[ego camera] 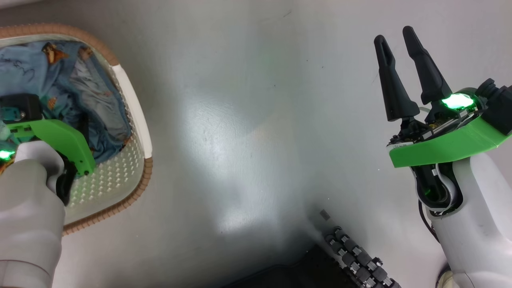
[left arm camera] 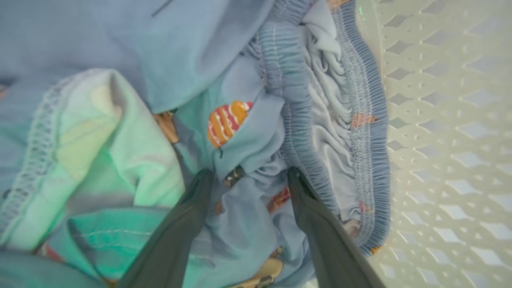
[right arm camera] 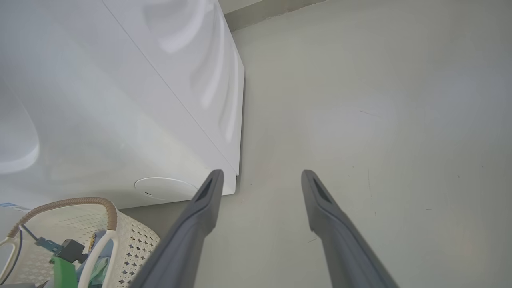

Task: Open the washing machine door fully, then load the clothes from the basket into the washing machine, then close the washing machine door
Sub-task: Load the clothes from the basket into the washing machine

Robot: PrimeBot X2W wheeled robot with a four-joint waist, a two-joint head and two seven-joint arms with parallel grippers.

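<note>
The same light-blue print goes through the whole bunched heap, so the clothes (ego camera: 91, 96) will all come out together when I lift and leave the basket empty.
The cream basket (ego camera: 134, 108) with its brown rim stands on the floor at the left, holding the light-blue clothes (ego camera: 60, 76). My left arm's green wrist bracket (ego camera: 60, 138) hangs over it, with the fingers reaching down inside. My left gripper (left arm camera: 250, 174) is open, both tips pressed into the clothes (left arm camera: 240, 80) with a fold of blue fabric between them, beside the perforated basket wall (left arm camera: 448, 120). My right gripper (ego camera: 394, 34) is open and empty above bare floor. The white washing machine (right arm camera: 120, 100) stands left of my right gripper (right arm camera: 261, 173), behind the basket (right arm camera: 132, 240). The washing machine door is out of view.
Grey floor (ego camera: 240, 120) spreads between the basket and my right arm. My base's black roller wheel (ego camera: 356, 256) sits at the bottom edge. A round white cover (right arm camera: 164, 188) is low on the machine's front, near its corner.
</note>
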